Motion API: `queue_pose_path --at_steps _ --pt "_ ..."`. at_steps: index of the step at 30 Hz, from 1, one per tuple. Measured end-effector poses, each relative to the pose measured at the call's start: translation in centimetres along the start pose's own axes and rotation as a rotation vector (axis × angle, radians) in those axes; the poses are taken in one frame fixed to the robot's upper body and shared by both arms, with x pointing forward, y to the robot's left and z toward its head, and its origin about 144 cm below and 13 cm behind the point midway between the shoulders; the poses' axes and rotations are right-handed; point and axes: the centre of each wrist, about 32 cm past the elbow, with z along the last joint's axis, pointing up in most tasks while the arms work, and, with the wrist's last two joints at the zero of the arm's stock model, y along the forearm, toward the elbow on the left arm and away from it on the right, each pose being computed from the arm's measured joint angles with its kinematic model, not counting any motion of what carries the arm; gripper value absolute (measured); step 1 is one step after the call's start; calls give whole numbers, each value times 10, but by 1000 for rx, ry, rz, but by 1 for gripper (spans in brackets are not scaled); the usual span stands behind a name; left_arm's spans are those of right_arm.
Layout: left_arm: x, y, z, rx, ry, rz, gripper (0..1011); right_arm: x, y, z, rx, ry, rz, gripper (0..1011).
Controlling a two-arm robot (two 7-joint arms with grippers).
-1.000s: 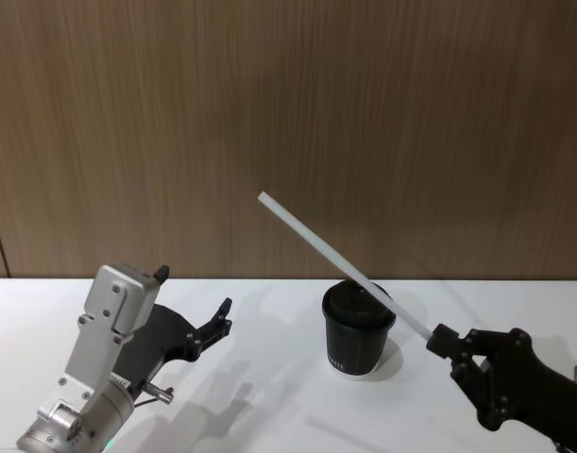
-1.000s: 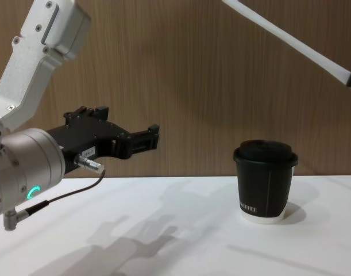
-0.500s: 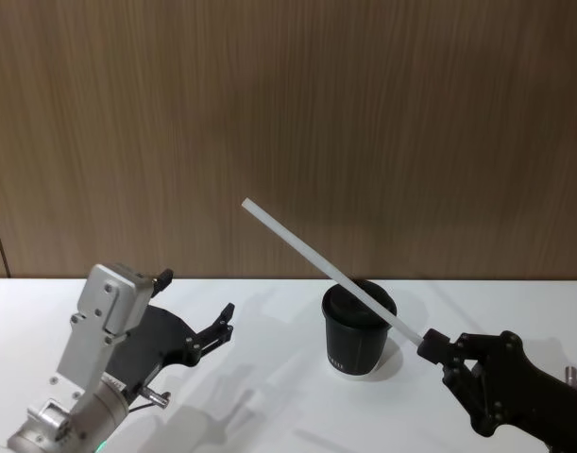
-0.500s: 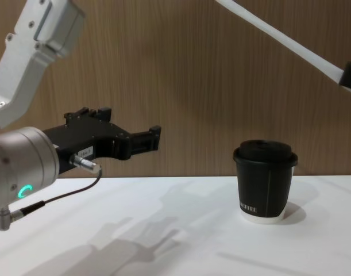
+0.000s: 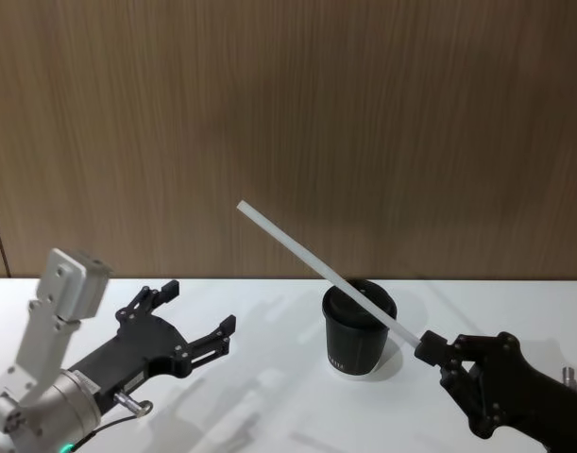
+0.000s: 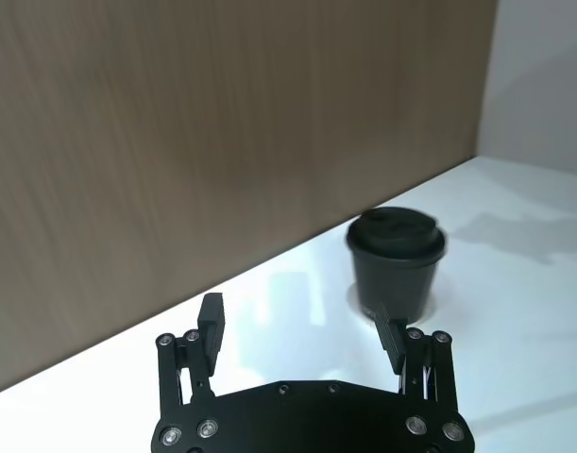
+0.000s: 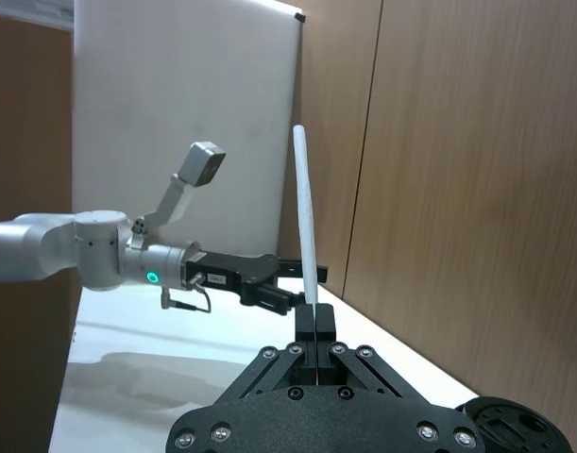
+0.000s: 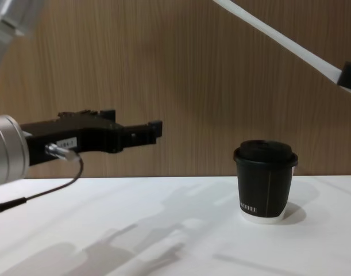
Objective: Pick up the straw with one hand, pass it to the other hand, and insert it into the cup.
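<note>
My gripper will push in the white straw [image 5: 312, 260], which is much longer than the black cup [image 5: 355, 342] is tall, so its upper part should stay above the lid.
The white straw [image 5: 326, 272] slants up and to the left over the table, its lower end pinched in my right gripper [image 5: 428, 347], which is shut on it at the right front. In the right wrist view the straw [image 7: 307, 217] rises straight from the shut fingertips. The black lidded cup [image 5: 359, 330] stands on the table just behind the straw's lower part, also seen side-on as the cup [image 8: 265, 181]. My left gripper [image 5: 195, 307] is open at the left, held level above the table, fingers pointing right toward the cup [image 6: 397, 260], and holds nothing.
The white table [image 5: 269, 396] runs from left to right, with a brown wooden wall [image 5: 288, 113] close behind it. A white panel [image 7: 184, 123] stands beyond the left arm in the right wrist view. Bare table lies between the left gripper and the cup.
My left gripper has risen and turned level, its fingers now reaching right. The right gripper has carried the straw slightly left. The cup has not moved.
</note>
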Motion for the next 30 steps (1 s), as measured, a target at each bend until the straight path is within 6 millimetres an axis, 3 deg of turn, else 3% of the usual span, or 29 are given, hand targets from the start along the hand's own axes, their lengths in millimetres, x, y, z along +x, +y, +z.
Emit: queue_pose_path --at_steps 16,30 --pt "23 18 29 -65 240 -222 1003 0 1 0 1 1 4 9" --pt "30 18 50 -129 378 -403 1003 0 1 0 1 1 5 9"
